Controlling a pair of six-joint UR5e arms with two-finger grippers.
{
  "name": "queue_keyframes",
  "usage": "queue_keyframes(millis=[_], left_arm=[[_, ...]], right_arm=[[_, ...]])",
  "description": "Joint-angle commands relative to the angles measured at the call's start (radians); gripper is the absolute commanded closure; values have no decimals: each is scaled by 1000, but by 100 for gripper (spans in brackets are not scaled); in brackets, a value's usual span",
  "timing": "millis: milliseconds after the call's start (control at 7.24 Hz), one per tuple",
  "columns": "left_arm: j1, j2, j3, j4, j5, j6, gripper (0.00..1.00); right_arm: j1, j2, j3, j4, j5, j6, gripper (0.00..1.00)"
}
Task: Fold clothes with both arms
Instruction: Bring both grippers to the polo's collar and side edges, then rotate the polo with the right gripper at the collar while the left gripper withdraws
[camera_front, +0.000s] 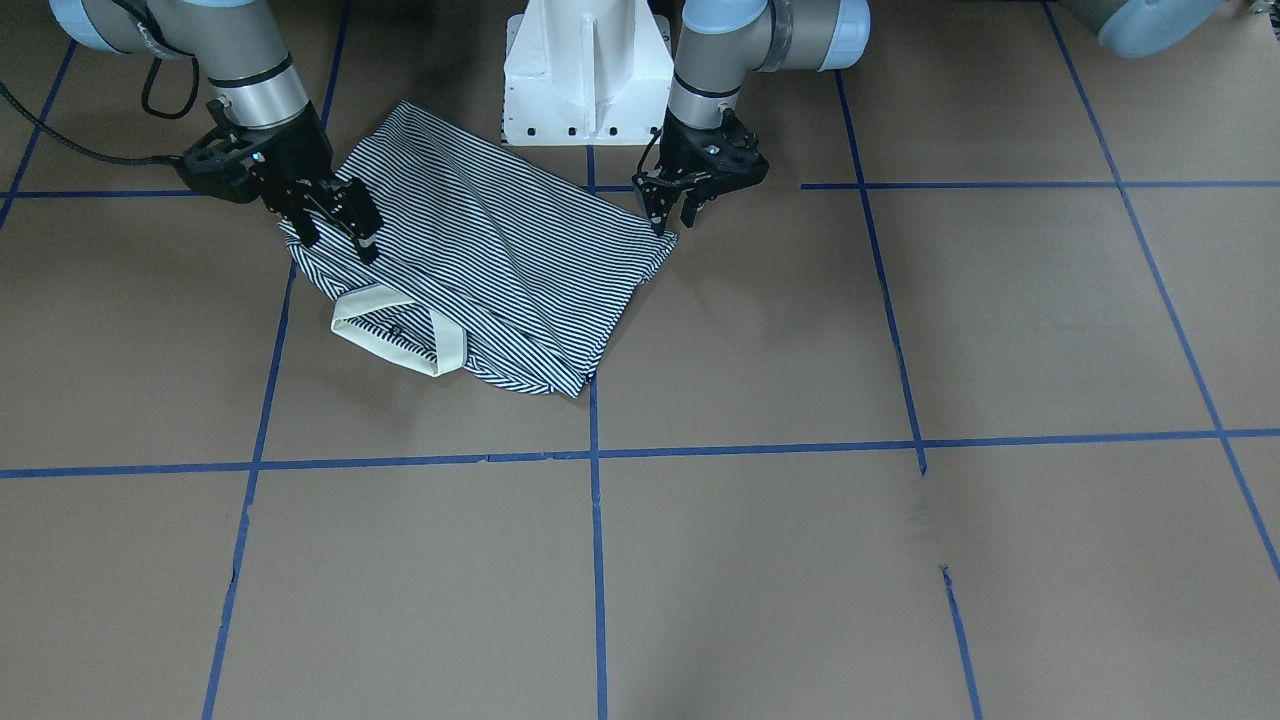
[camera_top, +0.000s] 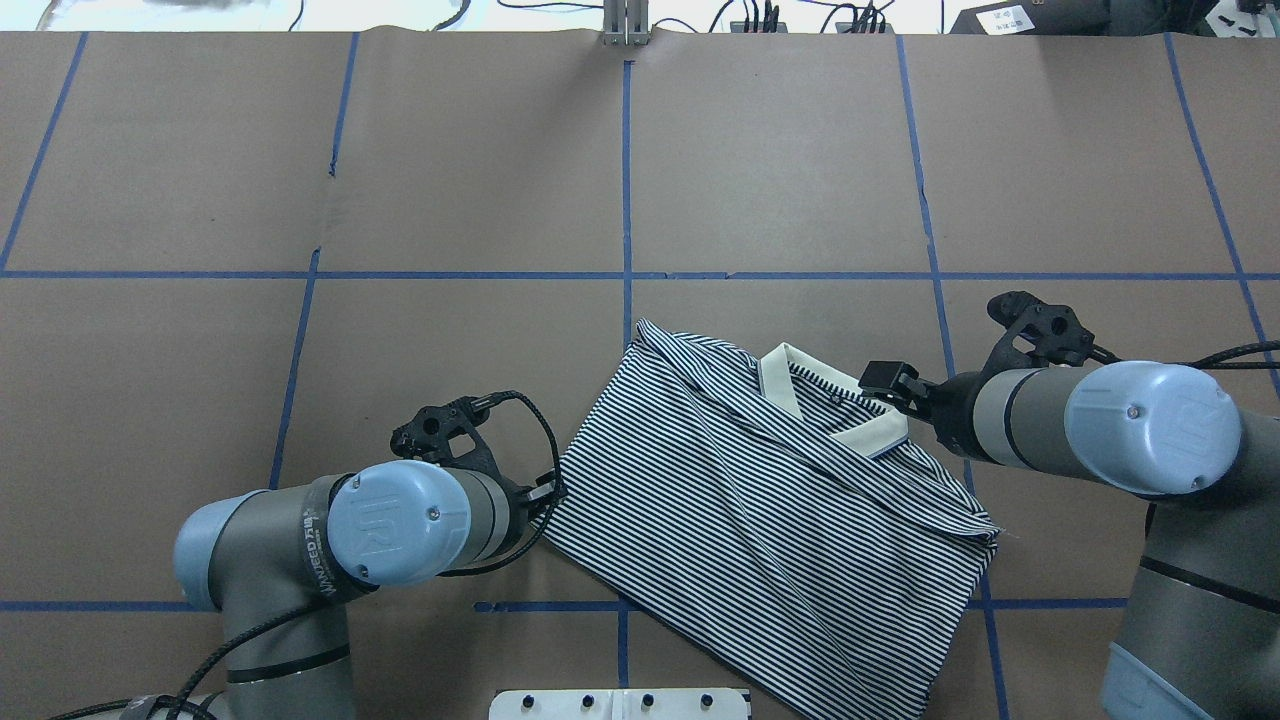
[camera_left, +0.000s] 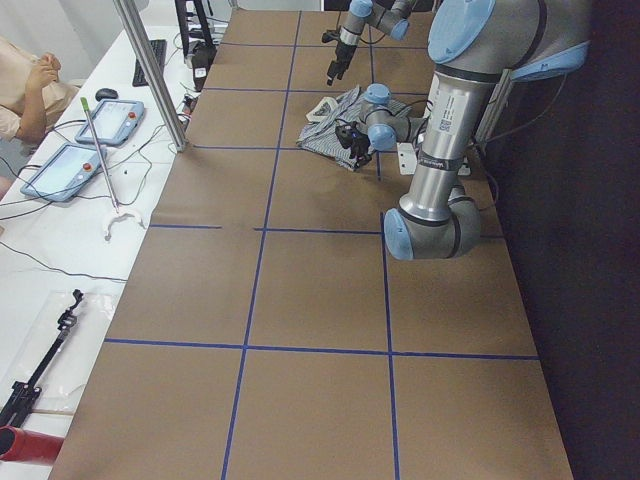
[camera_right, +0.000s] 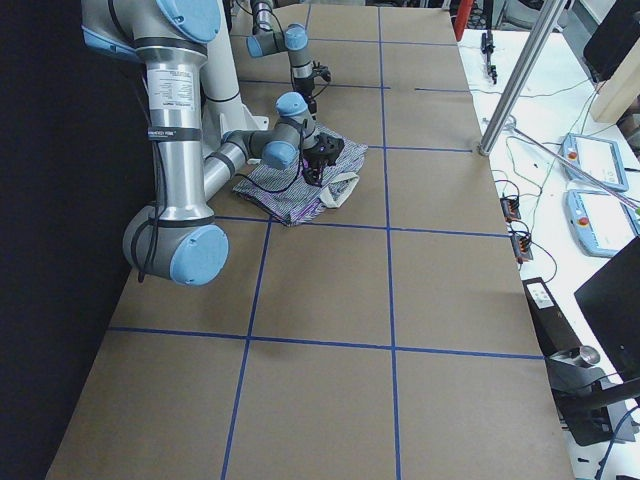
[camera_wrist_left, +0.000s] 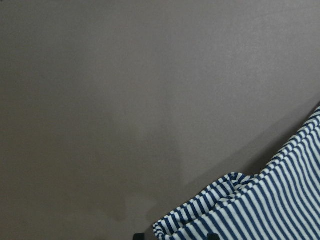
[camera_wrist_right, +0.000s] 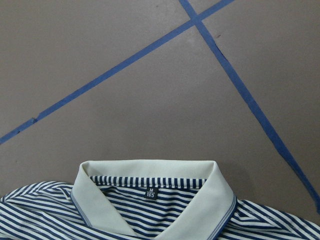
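I expect the whole striped polo shirt (camera_front: 510, 258) to swing around still folded when I carry its corner, because doubled layers (camera_wrist_left: 202, 206) lie close together there.
The striped polo shirt (camera_front: 500, 270) lies folded on the brown table, close to the robot's base, with its cream collar (camera_front: 400, 335) toward the operators' side. The overhead view shows the shirt (camera_top: 760, 510) and collar (camera_top: 830, 410) too. My left gripper (camera_front: 672, 215) is open, low at the shirt's corner, and the left wrist view has that striped corner (camera_wrist_left: 260, 210) between the fingertips. My right gripper (camera_front: 338, 238) is open, just above the shoulder next to the collar. The right wrist view looks down on the collar (camera_wrist_right: 150, 172) and its size label.
The white pedestal base (camera_front: 587, 70) stands right behind the shirt. Blue tape lines (camera_front: 597, 450) divide the brown table top into squares. In the exterior left view a metal post (camera_left: 150, 70) and side tables with tablets (camera_left: 65, 170) stand beyond the table's edge.
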Motion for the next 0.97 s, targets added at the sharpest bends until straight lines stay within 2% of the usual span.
queue_keyframes(millis=[0,553,691,829], left_arm=[[2,-8,22,-3,17,5,48],[5,-10,44,-22,19,7,51],[5,-10,45,-22,17,5,59],[5,-11,44,-22,17,-2,77]], right_arm=[[0,0,0,2,3,0,0],[0,1,4,2,3,0,0],[0,1,9,2,5,1,0],[0,1,9,2,5,1,0]])
